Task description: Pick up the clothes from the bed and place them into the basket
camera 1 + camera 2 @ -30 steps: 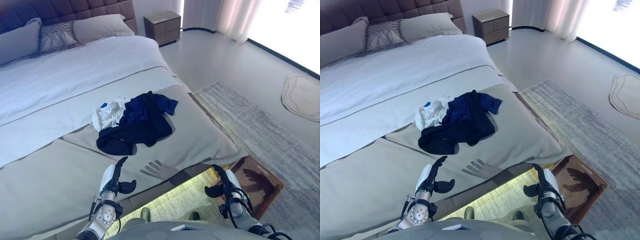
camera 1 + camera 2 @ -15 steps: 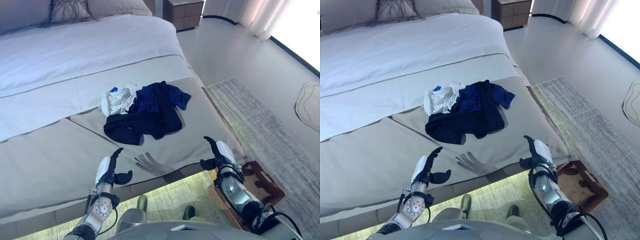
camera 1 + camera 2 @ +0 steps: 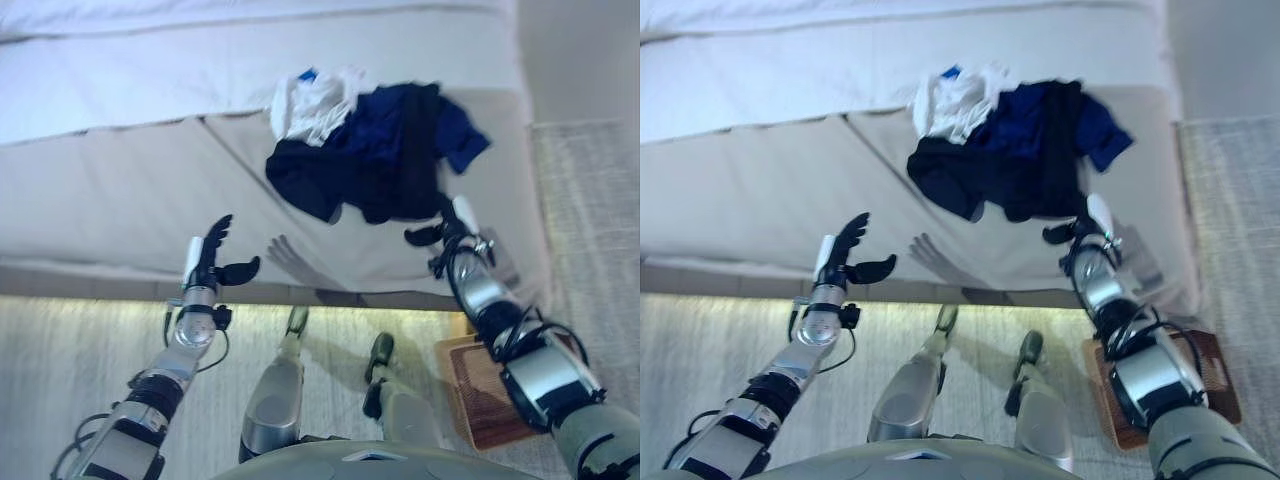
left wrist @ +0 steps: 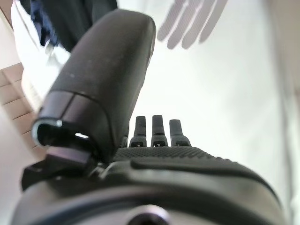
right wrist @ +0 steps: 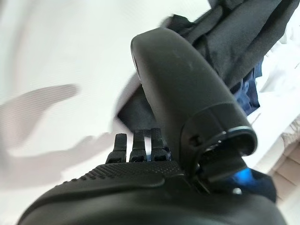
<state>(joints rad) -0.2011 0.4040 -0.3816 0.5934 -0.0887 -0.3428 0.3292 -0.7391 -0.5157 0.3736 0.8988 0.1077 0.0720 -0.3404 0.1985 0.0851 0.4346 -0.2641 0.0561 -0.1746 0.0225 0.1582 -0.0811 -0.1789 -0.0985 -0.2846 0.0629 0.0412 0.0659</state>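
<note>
I expect the black garment [image 3: 419,150] to come away alone when I lift it, because it lies on top of the navy garment [image 3: 460,138], which shows on both sides.
A heap of clothes [image 3: 375,160] lies on the beige bed cover [image 3: 120,210]: dark navy and black garments with a white piece [image 3: 312,102] at its far left side. My right hand [image 3: 452,222] is open just at the heap's near right edge, fingers straight; the dark cloth [image 5: 243,33] shows past its thumb in the right wrist view. My left hand [image 3: 207,260] is open over the bed's near edge, well to the left of the heap, holding nothing. The brown basket [image 3: 1215,375] stands on the floor at the lower right.
A white sheet [image 3: 150,70] covers the far part of the bed. A lit strip runs under the bed's near edge above a pale rug [image 3: 60,370]. A grey rug [image 3: 590,200] lies on the right.
The camera has tilted down and closer to the bed. My right hand has gone forward up to the heap's edge. My left hand has stayed open near the bed's edge.
</note>
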